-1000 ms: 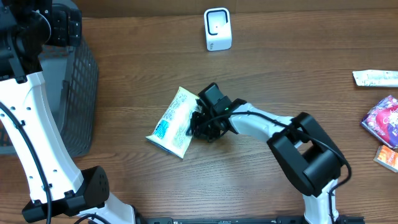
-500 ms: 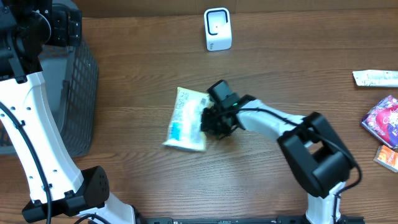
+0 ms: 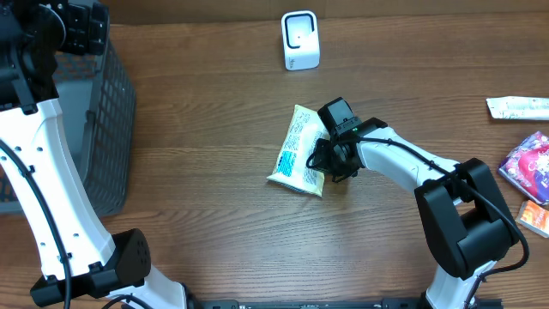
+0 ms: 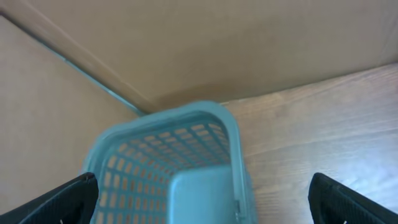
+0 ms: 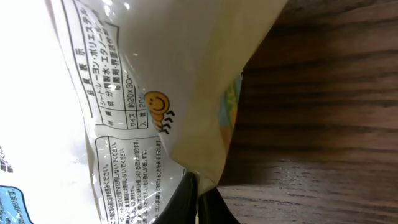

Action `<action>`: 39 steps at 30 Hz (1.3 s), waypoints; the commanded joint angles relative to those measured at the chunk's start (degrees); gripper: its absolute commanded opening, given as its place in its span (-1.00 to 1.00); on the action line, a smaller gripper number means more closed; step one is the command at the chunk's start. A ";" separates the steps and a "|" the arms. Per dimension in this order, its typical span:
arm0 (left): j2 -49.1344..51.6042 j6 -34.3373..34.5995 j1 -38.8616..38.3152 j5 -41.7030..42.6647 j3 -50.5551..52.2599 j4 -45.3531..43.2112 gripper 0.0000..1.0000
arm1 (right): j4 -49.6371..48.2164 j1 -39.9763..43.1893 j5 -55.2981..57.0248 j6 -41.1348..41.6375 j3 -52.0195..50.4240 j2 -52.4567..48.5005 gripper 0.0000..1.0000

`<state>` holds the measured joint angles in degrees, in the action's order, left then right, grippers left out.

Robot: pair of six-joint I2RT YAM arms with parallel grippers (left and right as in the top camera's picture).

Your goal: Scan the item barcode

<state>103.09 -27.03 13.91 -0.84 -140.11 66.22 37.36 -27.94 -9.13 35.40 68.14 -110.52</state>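
Observation:
The packet's opposite edge [image 3: 290, 133] should be held by my left gripper while my right gripper takes the packet lower down, because it pinches only a folded side edge [image 5: 205, 149].
The item is a pale yellow packet [image 3: 298, 154] with blue and black print, lying tilted in the middle of the table. My right gripper [image 3: 326, 163] is at its right edge. In the right wrist view the black fingers [image 5: 186, 202] are shut on a folded edge of the packet [image 5: 124, 93], whose printed text faces the camera; no barcode shows. A white scanner [image 3: 300, 40] stands at the far edge, apart from the packet. My left gripper [image 4: 202, 199] hangs open over the basket, with nothing between its fingers.
A grey mesh basket [image 3: 111, 129] stands at the left edge, and it looks teal in the left wrist view [image 4: 168, 149]. At the right edge lie a white tube [image 3: 517, 107], a purple-red packet [image 3: 527, 167] and an orange one [image 3: 533, 217]. A cardboard wall [image 4: 205, 43] backs the table.
My right gripper has dragged the packet to the right and slightly toward the scanner, turning it more upright. The left arm has not moved.

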 commanded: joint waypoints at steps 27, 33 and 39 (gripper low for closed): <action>36.72 1.75 -21.97 51.93 6.03 17.25 -0.91 | 8.17 13.18 -16.09 -14.78 -0.57 3.48 -0.92; 40.89 1.73 -30.80 53.44 6.49 17.33 -0.92 | 7.96 13.11 -16.06 -14.88 -0.57 3.48 -0.92; 41.16 1.25 -35.80 51.39 10.75 15.76 -0.91 | 8.15 13.14 -16.04 -14.91 -0.57 3.48 -0.92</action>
<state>143.50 -25.67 -21.58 50.17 -131.59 82.72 45.69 -14.72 -24.25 20.99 68.05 -109.45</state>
